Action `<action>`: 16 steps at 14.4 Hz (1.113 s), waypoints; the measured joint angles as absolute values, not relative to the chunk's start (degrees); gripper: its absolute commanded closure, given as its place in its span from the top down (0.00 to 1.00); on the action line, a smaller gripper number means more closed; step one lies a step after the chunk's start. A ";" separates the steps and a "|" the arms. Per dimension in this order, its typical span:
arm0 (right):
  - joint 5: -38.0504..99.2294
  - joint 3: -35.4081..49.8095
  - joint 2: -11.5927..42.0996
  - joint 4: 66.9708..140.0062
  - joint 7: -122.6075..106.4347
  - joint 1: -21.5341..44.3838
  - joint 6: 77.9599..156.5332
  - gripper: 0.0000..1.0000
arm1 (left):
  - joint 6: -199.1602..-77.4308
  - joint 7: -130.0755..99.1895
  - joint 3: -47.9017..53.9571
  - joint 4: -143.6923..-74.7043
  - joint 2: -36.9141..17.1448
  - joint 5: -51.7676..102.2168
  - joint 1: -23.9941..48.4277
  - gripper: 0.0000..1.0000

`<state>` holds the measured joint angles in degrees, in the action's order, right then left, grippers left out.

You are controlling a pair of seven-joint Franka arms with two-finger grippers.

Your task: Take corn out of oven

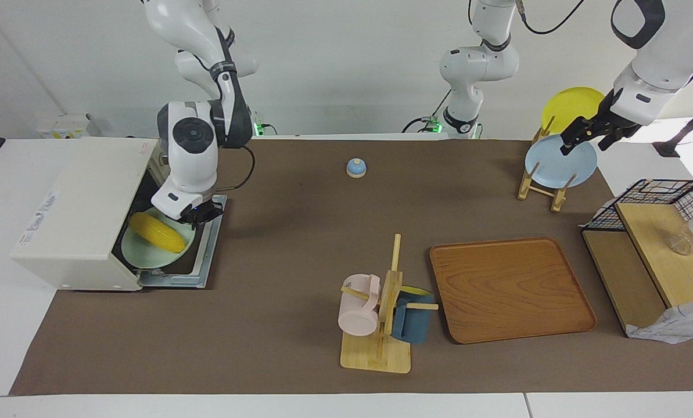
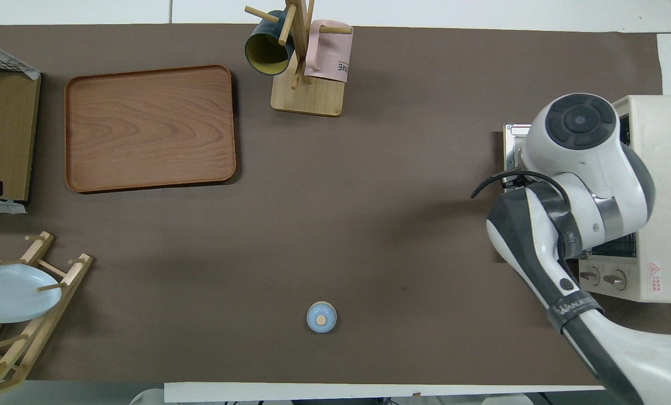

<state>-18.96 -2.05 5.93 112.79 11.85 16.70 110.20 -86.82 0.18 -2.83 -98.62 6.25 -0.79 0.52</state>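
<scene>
My right gripper should keep carrying the pale green plate until it sits in the clear space in the middle of the table point(image 1: 359, 222), because the yellow corn point(image 1: 157, 232) rests inside the plate.
The cream-white oven point(image 1: 79, 209) stands at the right arm's end of the table, its drop-down door point(image 1: 207, 261) open flat. The yellow corn point(image 1: 157, 232) lies on a pale green plate point(image 1: 148, 255) in the oven's mouth. My right gripper point(image 1: 198, 216) hangs beside the corn, at the plate's rim. In the overhead view the right arm covers the oven point(image 2: 658, 169) opening and the corn is hidden. My left gripper point(image 1: 575, 139) waits open, high in the air and clear of a blue plate point(image 1: 558, 165) in a wooden rack.
A small blue bell point(image 1: 356, 168) sits mid-table near the robots. A mug tree point(image 1: 381, 307) with pink and blue mugs and a wooden tray point(image 1: 509, 290) lie farther out. A yellow plate point(image 1: 570, 104) stands in the rack. A black wire basket point(image 1: 660, 200) is at the left arm's end.
</scene>
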 measured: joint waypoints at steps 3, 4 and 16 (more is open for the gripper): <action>-12.42 -1.43 9.97 101.47 29.10 29.49 99.82 0.00 | -86.84 0.18 -3.02 -98.64 6.25 -0.79 0.20 1.00; -10.05 -1.26 13.23 95.77 34.90 33.51 96.61 0.00 | -86.84 0.18 -3.05 -98.66 6.25 -0.79 0.20 1.00; 3.78 2.08 39.37 70.59 51.52 43.03 110.03 0.45 | -89.97 -0.90 -3.06 -102.32 7.62 -0.81 -1.11 1.00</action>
<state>3.78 2.08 39.37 70.59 51.52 43.03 110.03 -89.97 -0.90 -3.06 -102.32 7.62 -0.81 -1.11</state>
